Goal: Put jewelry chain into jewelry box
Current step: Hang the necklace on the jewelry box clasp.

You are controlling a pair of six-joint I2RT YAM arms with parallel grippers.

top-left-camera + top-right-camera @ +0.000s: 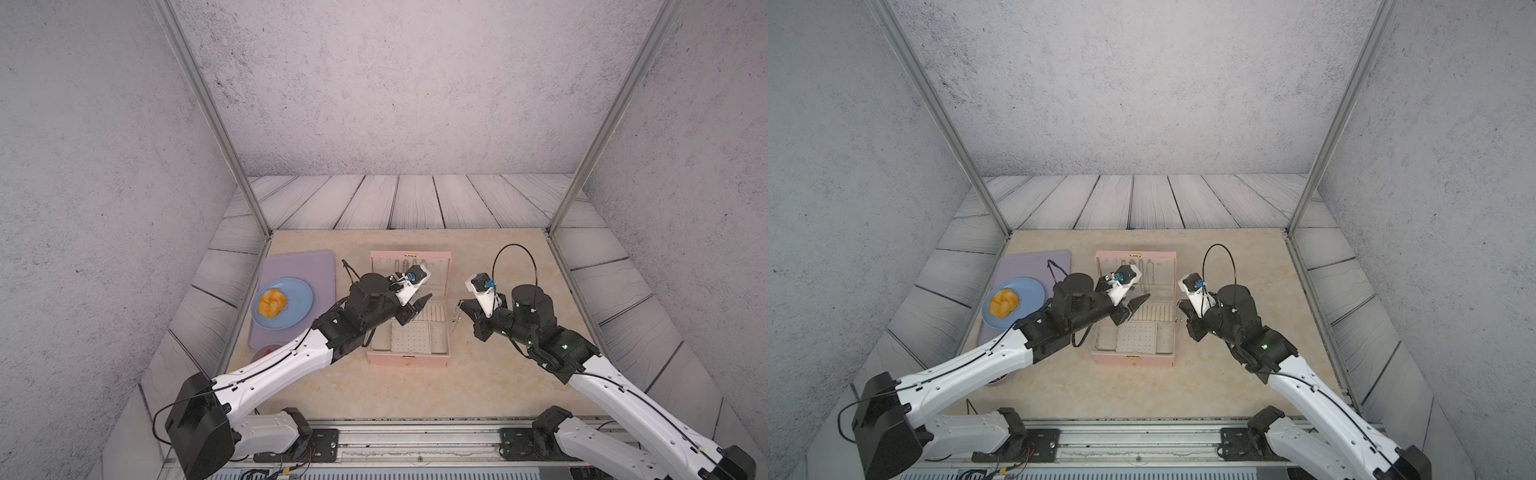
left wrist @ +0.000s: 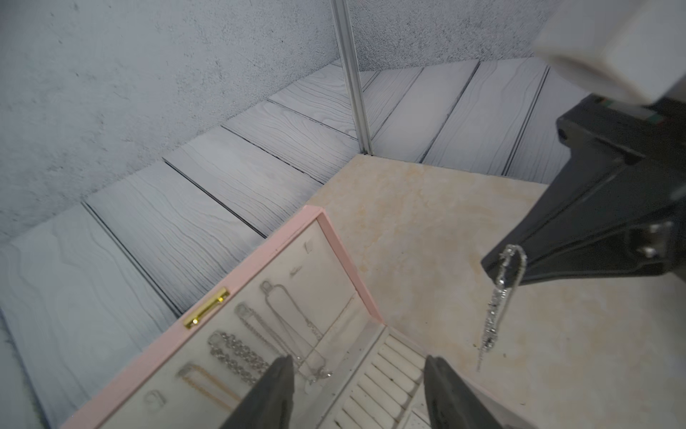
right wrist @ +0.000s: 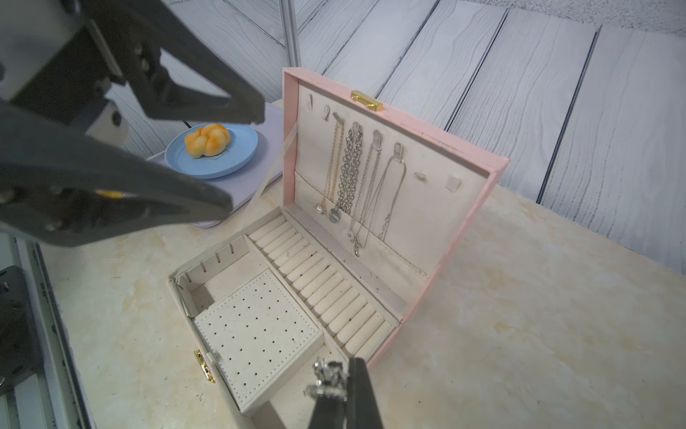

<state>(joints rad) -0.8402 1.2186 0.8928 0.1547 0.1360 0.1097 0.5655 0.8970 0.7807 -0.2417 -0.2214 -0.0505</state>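
Observation:
The robot's open left gripper should now move toward the chain's upper strand and close there, with the jewelry chain hanging free below the right gripper's fingers.
The pale pink jewelry box lies open mid-table in both top views, its lid standing up. My right gripper is shut on the jewelry chain. The thin silver strand dangles from the fingertips just off the box's right side and bunches at the tips. My left gripper is open with nothing between its fingers. It hovers over the box's ring rolls near the lid, and shows from the other side in the right wrist view.
Several other necklaces hang on hooks inside the lid. Left of the box a lilac tray carries a blue plate with a bun. Metal frame posts stand at the table's back corners.

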